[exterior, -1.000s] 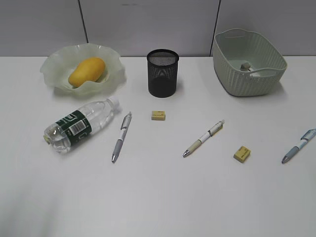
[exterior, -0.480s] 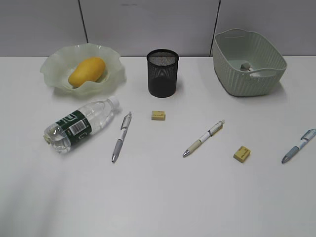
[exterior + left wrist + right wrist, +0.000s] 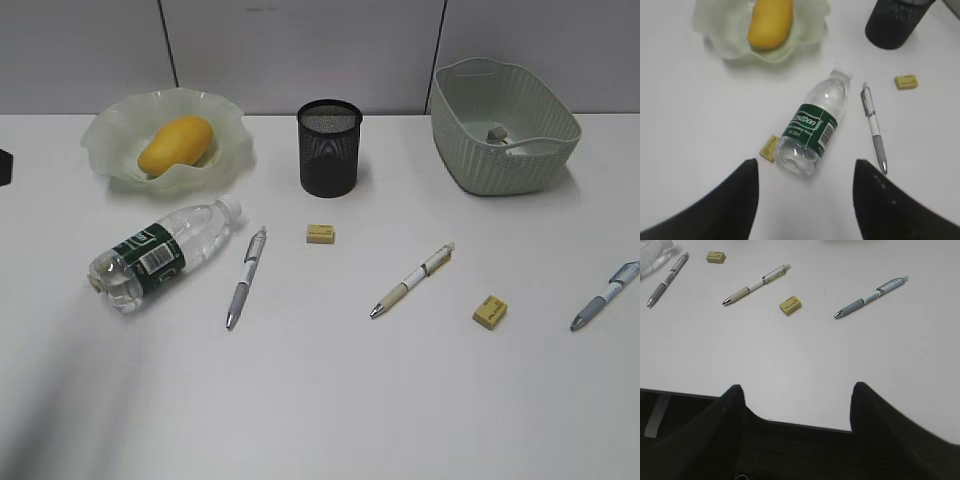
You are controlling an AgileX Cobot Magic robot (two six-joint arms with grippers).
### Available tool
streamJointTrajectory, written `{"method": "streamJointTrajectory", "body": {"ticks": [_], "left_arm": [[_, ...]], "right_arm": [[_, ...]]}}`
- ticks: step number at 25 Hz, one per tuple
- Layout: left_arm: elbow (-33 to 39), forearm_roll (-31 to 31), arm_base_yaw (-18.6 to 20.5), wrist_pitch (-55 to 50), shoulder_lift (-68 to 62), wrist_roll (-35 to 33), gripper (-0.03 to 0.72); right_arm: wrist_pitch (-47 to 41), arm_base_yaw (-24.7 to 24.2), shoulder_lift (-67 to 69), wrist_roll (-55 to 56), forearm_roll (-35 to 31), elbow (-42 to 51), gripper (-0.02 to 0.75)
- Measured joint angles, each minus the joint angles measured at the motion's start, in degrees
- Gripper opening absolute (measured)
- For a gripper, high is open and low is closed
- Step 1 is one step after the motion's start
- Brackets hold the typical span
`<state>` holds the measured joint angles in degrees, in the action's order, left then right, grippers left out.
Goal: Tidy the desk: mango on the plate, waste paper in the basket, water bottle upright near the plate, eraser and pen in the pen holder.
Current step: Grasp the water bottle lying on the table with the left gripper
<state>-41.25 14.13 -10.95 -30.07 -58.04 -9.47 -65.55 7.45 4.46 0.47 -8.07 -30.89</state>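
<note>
I should keep opening my left gripper and moving it in until its fingers are on both sides of the water bottle's upper body (image 3: 201, 229), because open desk (image 3: 231, 253) lies between that upper body and the pen.
The mango (image 3: 176, 145) lies in the wavy-rimmed plate (image 3: 232, 132) at the back left. The water bottle (image 3: 165, 252) lies on its side in front of the plate, cap toward the plate. The black mesh pen holder (image 3: 330, 148) stands at the back middle. The waste paper (image 3: 497, 133) lies inside the basket (image 3: 540, 165) at the back right. Three pens (image 3: 246, 277) (image 3: 412, 280) (image 3: 605, 296) and three erasers (image 3: 320, 233) (image 3: 489, 312) lie on the desk (image 3: 330, 400). My left gripper (image 3: 803, 172) is open above the bottle's base (image 3: 812, 125). My right gripper (image 3: 796, 386) is open and empty over the desk's front edge.
A third eraser (image 3: 770, 148) lies against the bottle's base on its left side. A dark part of my left arm (image 3: 4, 166) shows at the left edge of the exterior view. The desk's front edge (image 3: 805, 426) runs below the right gripper.
A dark part of the left arm has come into the exterior view at the left edge, and a shadow has grown at the lower left. The objects have not moved.
</note>
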Motion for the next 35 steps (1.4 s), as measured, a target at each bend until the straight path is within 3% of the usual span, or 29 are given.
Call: {"method": "streamJointTrajectory", "body": {"ticks": [12, 16, 22, 30, 35], "left_arm": [[-23.22, -0.32, -0.41, -15.32, -26.84, -6.35, 0.452], [-28.06, -1.47, -2.92, -16.23, -32.36, -7.97, 0.472], [-34.76, -6.73, -8.23, -20.72, -41.26, -8.29, 0.587], [-48.0, -8.88, -10.86, -33.23, -55.66, -8.37, 0.601], [-53.41, -12.23, -11.69, -35.18, -61.4, -7.93, 0.602]], "right_arm": [[0.0, 0.0, 0.0, 0.0, 0.06, 0.0, 0.52], [0.0, 0.0, 0.0, 0.0, 0.06, 0.0, 0.52], [0.0, 0.0, 0.0, 0.0, 0.06, 0.0, 0.511], [0.0, 0.0, 0.0, 0.0, 0.06, 0.0, 0.51], [0.0, 0.0, 0.0, 0.0, 0.11, 0.0, 0.509]]}}
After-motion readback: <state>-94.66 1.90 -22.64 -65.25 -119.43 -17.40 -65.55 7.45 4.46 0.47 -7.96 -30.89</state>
